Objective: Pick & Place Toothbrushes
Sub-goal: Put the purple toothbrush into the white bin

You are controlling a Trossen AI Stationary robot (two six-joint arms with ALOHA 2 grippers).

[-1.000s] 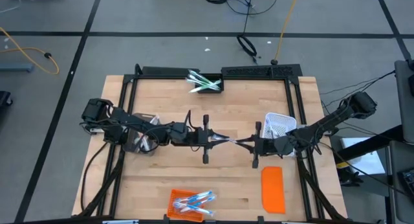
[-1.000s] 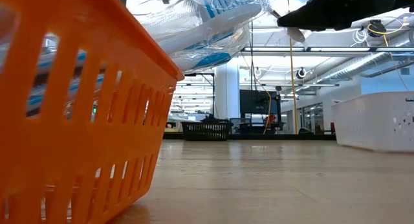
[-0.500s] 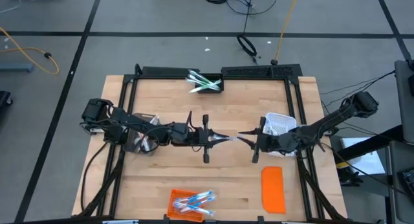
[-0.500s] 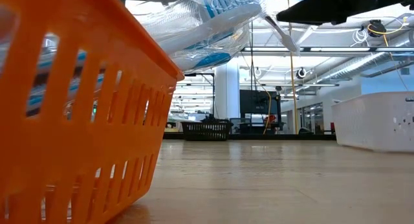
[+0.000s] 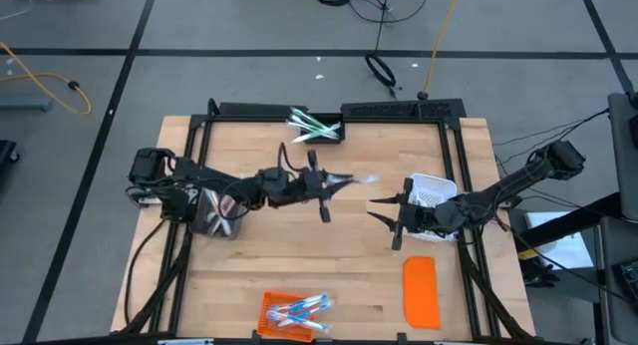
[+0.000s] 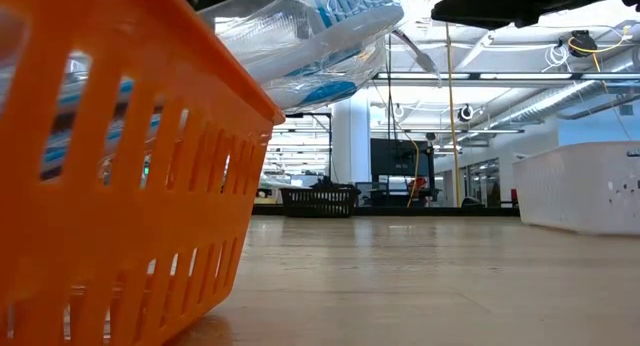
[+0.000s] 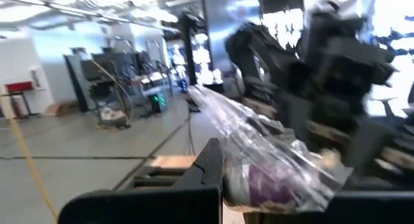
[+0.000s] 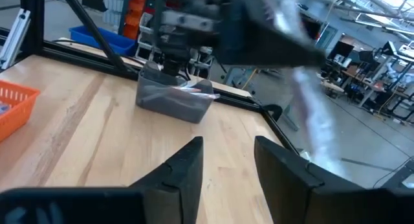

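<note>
The toothbrush's loose end (image 5: 369, 178) points off to the side of my right gripper's open fingers (image 5: 384, 208), so next my left gripper swings it into those fingers to hand the toothbrush over for the white basket.
A toothbrush (image 5: 361, 179) in a clear wrapper hangs over the middle of the table, with my left gripper (image 5: 337, 182) shut on it. My right gripper (image 5: 377, 208) stands open to its right, fingers (image 8: 189, 166) apart, with nothing between them. More toothbrushes (image 5: 304, 308) lie in the orange basket (image 5: 269, 307) at the near edge. Others (image 5: 311, 126) stick out of the black bin (image 5: 334, 136) at the far edge. My left gripper pinches the wrapped toothbrush near one end (image 7: 255, 185) between its two fingers. The fingers point about level toward the table's right and lie along it. The rest of it (image 7: 226, 114) sticks out past the fingertips, lifted clear of the table.
A white mesh basket (image 5: 434, 190) sits behind my right gripper. An orange lid (image 5: 421, 291) lies flat at the near right. A grey bin (image 5: 217, 213) stands under my left arm. In the low view the orange basket (image 6: 120, 186) fills the left foreground.
My right gripper has opened and let go of the toothbrush, drawing back a little toward the table's right. My left gripper, still shut on it, has swung toward the far edge, carrying the toothbrush clear of my right gripper's fingers.
</note>
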